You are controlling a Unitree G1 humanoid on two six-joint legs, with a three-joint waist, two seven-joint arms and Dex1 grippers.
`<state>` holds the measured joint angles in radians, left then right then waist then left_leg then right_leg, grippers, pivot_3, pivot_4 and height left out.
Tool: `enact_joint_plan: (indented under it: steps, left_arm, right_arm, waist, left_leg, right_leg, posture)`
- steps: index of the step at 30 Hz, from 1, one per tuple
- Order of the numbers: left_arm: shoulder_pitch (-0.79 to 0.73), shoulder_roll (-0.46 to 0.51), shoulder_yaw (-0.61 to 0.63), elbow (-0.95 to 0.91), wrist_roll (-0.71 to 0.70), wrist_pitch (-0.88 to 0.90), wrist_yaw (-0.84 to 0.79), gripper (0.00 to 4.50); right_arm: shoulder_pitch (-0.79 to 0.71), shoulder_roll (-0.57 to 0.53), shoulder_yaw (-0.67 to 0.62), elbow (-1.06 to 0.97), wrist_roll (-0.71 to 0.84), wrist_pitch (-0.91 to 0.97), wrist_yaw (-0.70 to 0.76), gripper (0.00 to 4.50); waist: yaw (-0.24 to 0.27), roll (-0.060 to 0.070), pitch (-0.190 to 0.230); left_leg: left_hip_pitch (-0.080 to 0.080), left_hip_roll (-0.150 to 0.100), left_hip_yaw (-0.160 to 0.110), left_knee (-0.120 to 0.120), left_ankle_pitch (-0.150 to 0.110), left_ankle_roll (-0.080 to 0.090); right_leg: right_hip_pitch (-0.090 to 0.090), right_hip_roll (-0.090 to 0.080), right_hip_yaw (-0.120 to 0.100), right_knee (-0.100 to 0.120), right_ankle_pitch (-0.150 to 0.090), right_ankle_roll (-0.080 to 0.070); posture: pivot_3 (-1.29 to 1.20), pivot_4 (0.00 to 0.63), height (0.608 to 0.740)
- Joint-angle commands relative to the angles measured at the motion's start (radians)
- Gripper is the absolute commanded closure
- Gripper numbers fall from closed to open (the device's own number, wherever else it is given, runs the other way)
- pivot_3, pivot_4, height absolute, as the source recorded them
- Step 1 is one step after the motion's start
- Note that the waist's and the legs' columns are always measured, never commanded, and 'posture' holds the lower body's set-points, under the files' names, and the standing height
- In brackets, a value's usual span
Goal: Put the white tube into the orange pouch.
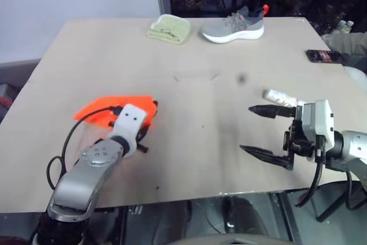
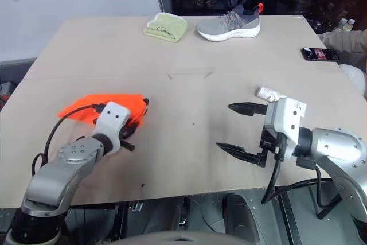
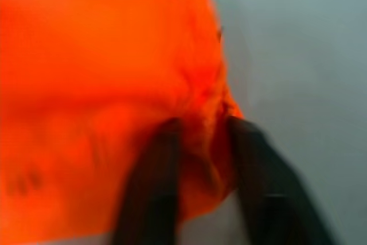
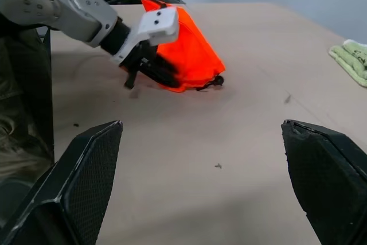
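The orange pouch (image 1: 109, 109) is limp cloth and its end is pinched, so the white tube (image 1: 281, 97) will go only part of the way in when the robot pushes it.
The orange pouch (image 1: 106, 110) is held tilted up off the left side of the table. My left gripper (image 1: 148, 123) sits at the pouch's right end, shut on a fold of its fabric; in the left wrist view both black fingers (image 3: 155, 170) pinch the orange cloth (image 3: 103, 55). Across the table on the right lies the white tube (image 1: 279, 96), partly hidden behind my right hand. My right gripper (image 1: 245, 128) hovers above the table in front of the tube, open wide and pointing left toward the pouch (image 4: 192, 53), with nothing between its fingers.
At the far edge of the table (image 1: 189, 159) lie a folded pale green cloth (image 1: 169, 28) and a grey shoe (image 1: 234, 26). A dark phone (image 1: 324, 56) rests near the right edge. Bare tabletop separates the two grippers.
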<state>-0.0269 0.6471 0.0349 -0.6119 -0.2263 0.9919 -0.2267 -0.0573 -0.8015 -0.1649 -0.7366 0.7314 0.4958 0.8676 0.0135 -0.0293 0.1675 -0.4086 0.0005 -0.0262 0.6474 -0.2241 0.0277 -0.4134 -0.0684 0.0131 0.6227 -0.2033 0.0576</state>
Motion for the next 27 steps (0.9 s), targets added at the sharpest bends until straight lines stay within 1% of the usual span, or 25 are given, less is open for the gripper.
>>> enact_joint_plan:
  steps: [1,4,6,8,11,12,14,15,16,19,22,23,27]
  left_arm:
    - [0.022,0.002,0.059,-0.019,0.008,-0.057,-0.027,4.4]
    - [0.036,0.022,0.111,-0.001,-0.034,-0.17,-0.129,4.4]
    - [0.014,0.031,0.177,0.033,-0.137,-0.236,-0.271,4.4]
    - [-0.053,0.049,0.25,0.101,-0.261,-0.285,-0.426,4.4]
    - [-0.205,0.102,0.32,0.205,-0.413,-0.204,-0.53,4.4]
    - [-0.252,0.118,0.332,0.232,-0.471,-0.158,-0.556,4.4]
    - [-0.371,0.151,0.341,0.318,-0.634,-0.011,-0.633,4.4]
    - [-0.422,0.164,0.33,0.363,-0.677,0.038,-0.663,4.4]
    - [-0.476,0.177,0.303,0.405,-0.693,0.065,-0.693,4.4]
    - [-0.605,0.197,0.229,0.504,-0.703,0.115,-0.755,4.4]
    - [-0.686,0.222,0.109,0.572,-0.617,0.055,-0.84,4.4]
    - [-0.697,0.228,0.086,0.583,-0.598,0.039,-0.856,4.4]
    - [-0.727,0.214,-0.012,0.617,-0.483,-0.043,-0.855,4.4]
  right_arm:
    - [-0.006,0.005,0.004,-0.002,-0.012,-0.033,0.012,0.0]
    - [-0.01,0.015,0.013,0.011,-0.03,-0.046,0.011,0.0]
    - [-0.014,0.022,0.019,0.017,-0.04,-0.056,0.007,0.0]
    - [-0.018,0.032,0.024,0.024,-0.048,-0.063,0.0,0.0]
    - [-0.019,0.047,0.024,0.028,-0.055,-0.07,-0.013,0.0]
    - [-0.019,0.053,0.023,0.029,-0.054,-0.069,-0.019,0.0]
    - [-0.02,0.064,0.024,0.029,-0.058,-0.066,-0.034,0.0]
    - [-0.022,0.07,0.025,0.029,-0.062,-0.062,-0.045,0.0]
    - [-0.025,0.075,0.028,0.03,-0.062,-0.053,-0.059,0.0]
    - [-0.03,0.071,0.034,0.024,-0.076,0.001,-0.121,0.0]
    - [-0.046,0.06,0.038,0.022,-0.163,0.066,-0.241,0.0]
    - [-0.052,0.062,0.038,0.023,-0.175,0.077,-0.262,0.0]
    - [-0.111,0.046,0.055,0.137,-0.316,0.151,-0.382,0.0]
  waist:
    - [0.0,0.0,0.0]
    - [0.001,0.0,0.0]
    - [0.001,0.0,0.0]
    - [0.002,0.0,0.0]
    - [0.003,0.0,0.0]
    - [0.002,0.0,0.0]
    - [-0.001,0.0,0.0]
    - [0.0,0.0,0.0]
    - [-0.001,0.0,0.0]
    - [-0.001,0.0,0.001]
    - [-0.003,0.0,0.0]
    - [-0.004,0.0,0.001]
    - [-0.01,0.0,0.001]
  left_leg:
    - [0.0,0.0,0.0,0.0,0.0,0.0]
    - [0.0,0.0,0.0,0.0,0.0,0.0]
    - [0.0,0.0,0.0,0.0,0.0,0.0]
    - [-0.001,0.0,0.0,0.001,0.0,0.0]
    - [-0.004,0.0,0.0,0.003,0.0,0.0]
    - [-0.004,0.0,0.0,0.004,0.0,0.0]
    - [-0.004,-0.001,0.0,0.004,0.0,0.0]
    - [-0.005,-0.001,0.0,0.004,0.0,0.0]
    - [-0.005,-0.002,0.0,0.004,0.0,0.0]
    - [-0.005,-0.006,-0.001,0.004,0.0,0.0]
    - [-0.005,-0.006,-0.001,0.004,0.0,0.0]
    - [-0.005,-0.006,-0.001,0.004,0.0,0.0]
    - [-0.005,-0.006,0.0,0.004,0.0,0.0]
  right_leg:
    - [0.0,0.0,0.0,0.0,0.0,0.0]
    - [0.0,0.0,0.0,0.0,0.0,0.0]
    - [0.0,0.0,-0.001,0.0,0.0,0.0]
    - [-0.001,-0.001,-0.001,0.0,0.0,0.0]
    - [-0.001,0.0,-0.006,0.0,0.0,0.0]
    - [-0.001,0.0,-0.006,0.0,0.0,0.0]
    - [-0.001,0.0,-0.006,0.0,0.0,0.0]
    - [-0.001,0.0,-0.006,0.0,0.0,0.0]
    - [-0.001,0.0,-0.006,0.0,0.002,0.003]
    - [-0.001,0.0,-0.007,0.001,0.002,0.004]
    - [-0.001,0.0,-0.006,0.001,0.001,0.003]
    - [-0.001,0.0,-0.006,0.002,0.001,0.002]
    - [-0.001,0.0,-0.005,0.002,0.0,0.0]
  posture:
    - [0.0,0.15,0.74]
    - [0.0,0.15,0.74]
    - [0.0,0.15,0.74]
    - [0.0,0.15,0.74]
    - [0.0,0.15,0.74]
    - [0.0,0.15,0.74]
    - [0.0,0.15,0.74]
    - [0.0,0.15,0.74]
    - [0.0,0.15,0.74]
    - [0.0,0.15,0.74]
    - [0.0,0.15,0.74]
    - [0.0,0.15,0.74]
    - [0.0,0.15,0.74]
